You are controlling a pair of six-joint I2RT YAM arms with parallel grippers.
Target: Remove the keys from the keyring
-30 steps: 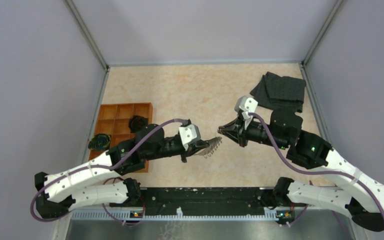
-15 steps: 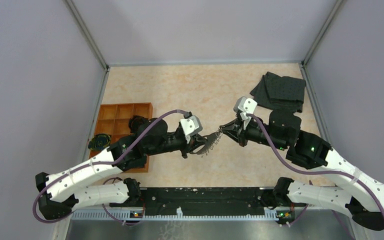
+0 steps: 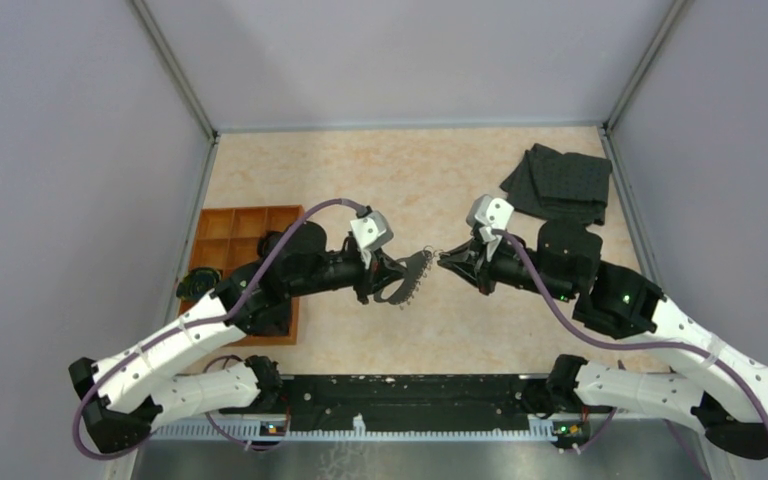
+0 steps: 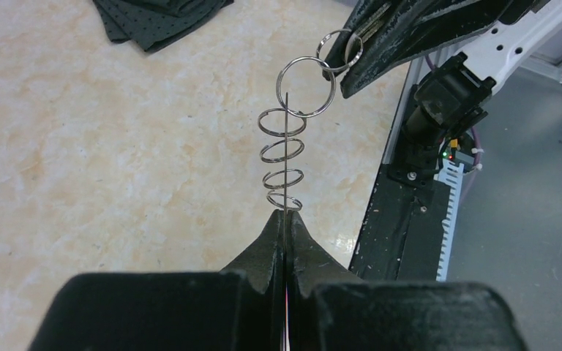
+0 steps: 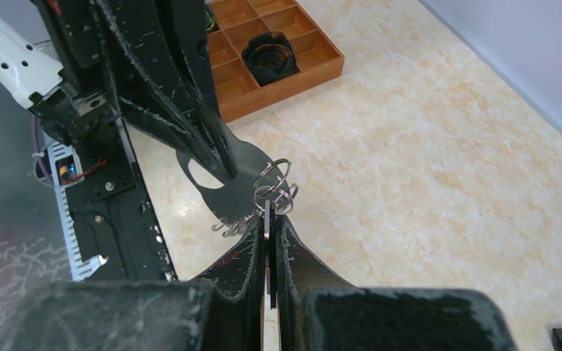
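The keyring is in my left gripper, held far from the larger ring (image 4: 306, 88) by the key, so my left gripper should open and grab the keyring's end (image 4: 287, 108) near that ring.
My left gripper (image 3: 392, 276) is shut on the keyring (image 3: 408, 279), a thin dark flat metal plate with an oval hole, held above the table. In the left wrist view the gripper (image 4: 285, 216) holds it edge-on, with several small wire rings (image 4: 284, 150) along it. In the right wrist view the plate (image 5: 234, 197) hangs from the left fingers. My right gripper (image 3: 444, 258) is tip to tip with it. It is shut (image 5: 269, 213) on a flat silvery key (image 5: 266, 223). The key's split rings (image 5: 274, 189) link to a larger ring (image 4: 279, 84) at the keyring's end.
An orange compartment tray (image 3: 222, 222) lies at the left, with two black round lumps (image 3: 198, 283) inside it. A dark folded cloth (image 3: 560, 180) lies at the back right. The black base rail (image 3: 410, 395) runs along the near edge.
My left gripper has carried the keyring away from the bases until its end meets the right gripper's tips. The right arm has barely moved.
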